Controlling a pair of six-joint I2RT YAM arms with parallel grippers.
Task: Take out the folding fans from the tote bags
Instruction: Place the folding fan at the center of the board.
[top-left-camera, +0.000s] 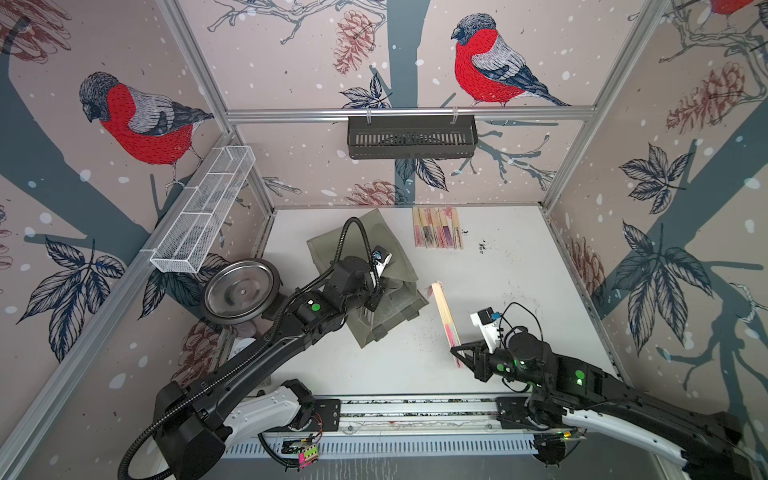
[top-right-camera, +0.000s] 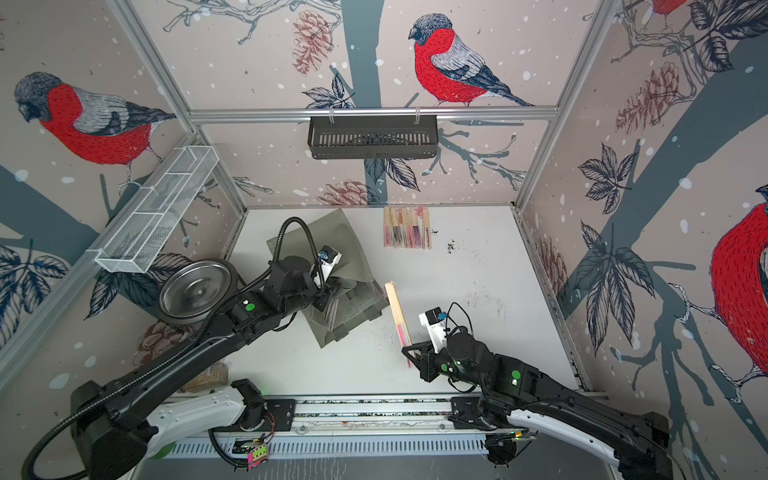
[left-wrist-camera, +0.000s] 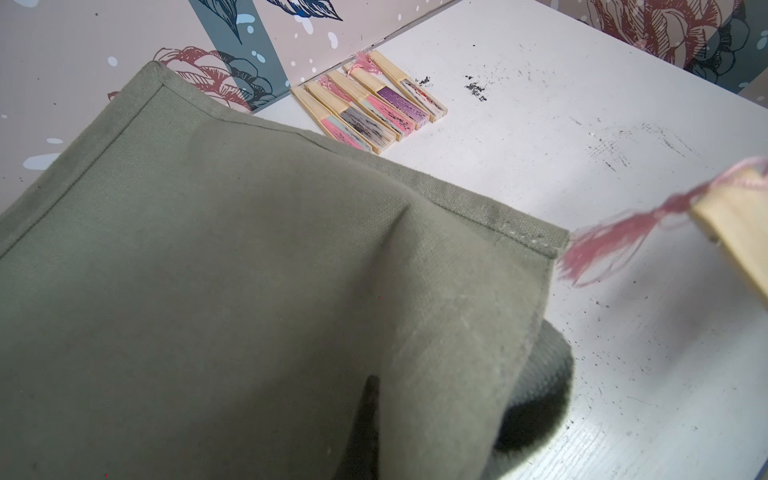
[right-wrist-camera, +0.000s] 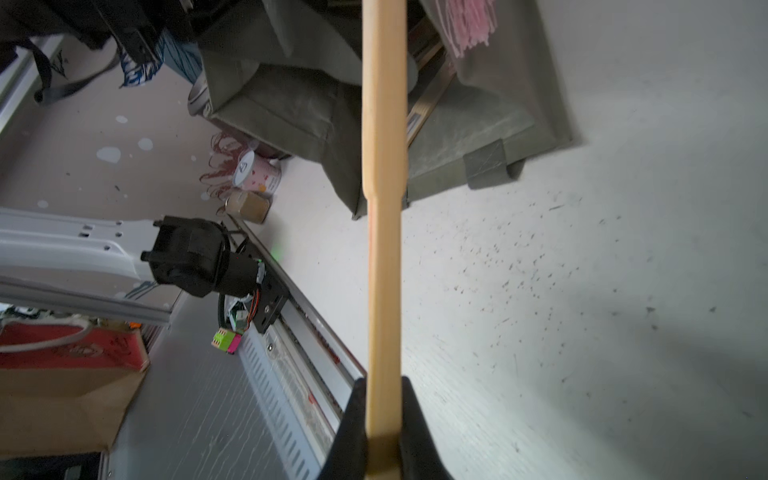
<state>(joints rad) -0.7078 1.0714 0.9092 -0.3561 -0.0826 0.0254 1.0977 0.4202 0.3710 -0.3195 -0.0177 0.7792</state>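
The folding fan's tassel end (top-left-camera: 438, 291) points outward, the same way as the fans in the row. My right gripper should go on carrying the folding fan until it lies in the free spot (top-left-camera: 468, 229) next to them before it lets go.
The olive tote bag (top-left-camera: 399, 257) (top-right-camera: 353, 253) lies at the table's back left, its mouth toward the front. My left gripper (top-left-camera: 371, 308) (top-right-camera: 328, 305) is shut on the mouth's upper fabric; in the left wrist view the cloth (left-wrist-camera: 249, 270) hides the jaws. My right gripper (top-left-camera: 457, 350) (top-right-camera: 409, 353) (right-wrist-camera: 384, 399) is shut on the fabric end of one folding fan (top-left-camera: 441, 309) (top-right-camera: 396, 309) (right-wrist-camera: 384, 187), held above the table right of the bag, its pink tassel (left-wrist-camera: 615, 241) hanging. More fans (right-wrist-camera: 428, 104) show inside the bag. Several fans (top-left-camera: 437, 227) (top-right-camera: 407, 228) (left-wrist-camera: 370, 108) lie in a row at the back.
A steel bowl (top-left-camera: 241, 291) stands tilted at the left wall. A white wire-mesh tray (top-left-camera: 203, 208) hangs on the left wall and a black slotted basket (top-left-camera: 411, 137) on the back rail. Two small tubs (right-wrist-camera: 257, 172) sit in the front-left corner. The arms' rail (top-left-camera: 415, 411) runs along the front.
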